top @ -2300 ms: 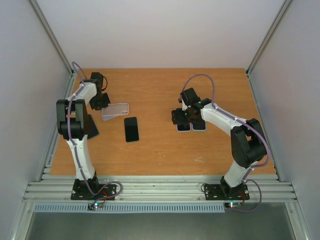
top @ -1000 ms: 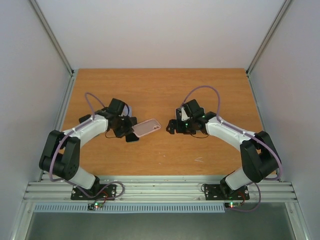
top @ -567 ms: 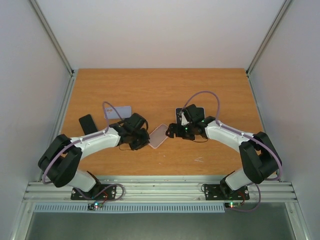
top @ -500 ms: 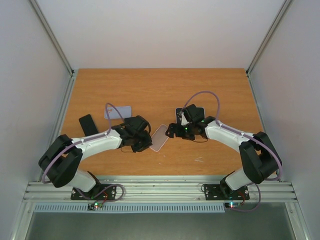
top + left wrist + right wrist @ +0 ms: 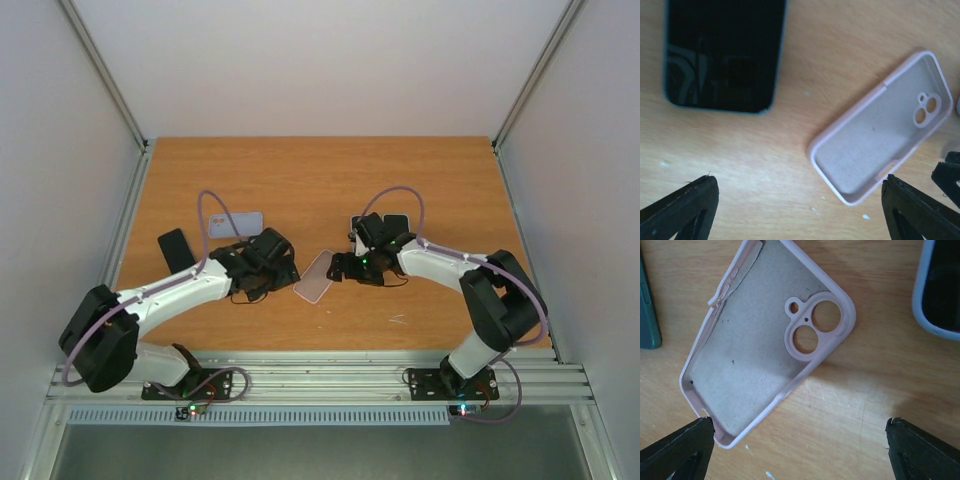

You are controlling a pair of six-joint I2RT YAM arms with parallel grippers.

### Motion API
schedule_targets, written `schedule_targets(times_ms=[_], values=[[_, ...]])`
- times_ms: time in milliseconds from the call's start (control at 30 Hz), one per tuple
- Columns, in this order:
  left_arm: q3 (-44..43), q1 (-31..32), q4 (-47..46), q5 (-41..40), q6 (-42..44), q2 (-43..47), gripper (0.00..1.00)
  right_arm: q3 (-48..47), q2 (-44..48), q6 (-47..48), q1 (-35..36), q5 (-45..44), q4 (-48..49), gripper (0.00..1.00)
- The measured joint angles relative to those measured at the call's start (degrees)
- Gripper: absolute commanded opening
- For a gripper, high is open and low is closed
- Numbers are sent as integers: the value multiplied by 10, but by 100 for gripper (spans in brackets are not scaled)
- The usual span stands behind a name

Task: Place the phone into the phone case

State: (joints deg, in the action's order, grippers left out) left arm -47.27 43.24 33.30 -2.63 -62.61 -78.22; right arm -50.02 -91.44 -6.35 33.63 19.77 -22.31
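Observation:
Next, my left gripper picks up the straight black phone [image 5: 723, 56] only after I turn the pink phone case [image 5: 314, 278] square, because the case lies at a slant beside the phone.
The pink phone case [image 5: 314, 276] lies open side up on the wooden table [image 5: 320, 180], between both grippers. It also shows in the left wrist view as the pink case [image 5: 885, 125] and in the right wrist view as the pink case [image 5: 760, 365], empty, camera cut-outs visible. The black phone [image 5: 722, 50] lies screen up just left of it. Its dark teal edge [image 5: 647, 305] shows in the right wrist view, but my left arm hides it from above. My left gripper [image 5: 283, 272] [image 5: 802, 215] hangs open over bare wood at the case's left end. My right gripper [image 5: 345, 268] [image 5: 800, 450] is open beside its right end.
A lavender case [image 5: 237, 222] and a dark flat object [image 5: 175, 248] lie at the left rear. A grey-blue cased phone [image 5: 940, 290] [image 5: 392, 224] sits right of the pink case, behind my right gripper. White walls close both sides.
My left gripper carried the pink case to the table's middle, then opened and let it go; it now lies flat. My right gripper shifted slightly towards it and stayed open.

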Motion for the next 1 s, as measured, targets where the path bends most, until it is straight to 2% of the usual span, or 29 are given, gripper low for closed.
schedule_targets(times_ms=[100, 467, 767, 1000], values=[[-5, -27, 25, -22, 40, 11, 99, -16, -28, 1, 2, 0, -1, 94], [-10, -139, 54, -32, 152, 2, 99, -134, -129, 38, 4, 3, -14, 93], [-74, -167, 55, -18, 216, -96, 99, -237, -199, 103, 12, 43, -36, 94], [-125, -176, 53, -8, 242, -180, 100, -244, -192, 132, 30, 46, -52, 99]])
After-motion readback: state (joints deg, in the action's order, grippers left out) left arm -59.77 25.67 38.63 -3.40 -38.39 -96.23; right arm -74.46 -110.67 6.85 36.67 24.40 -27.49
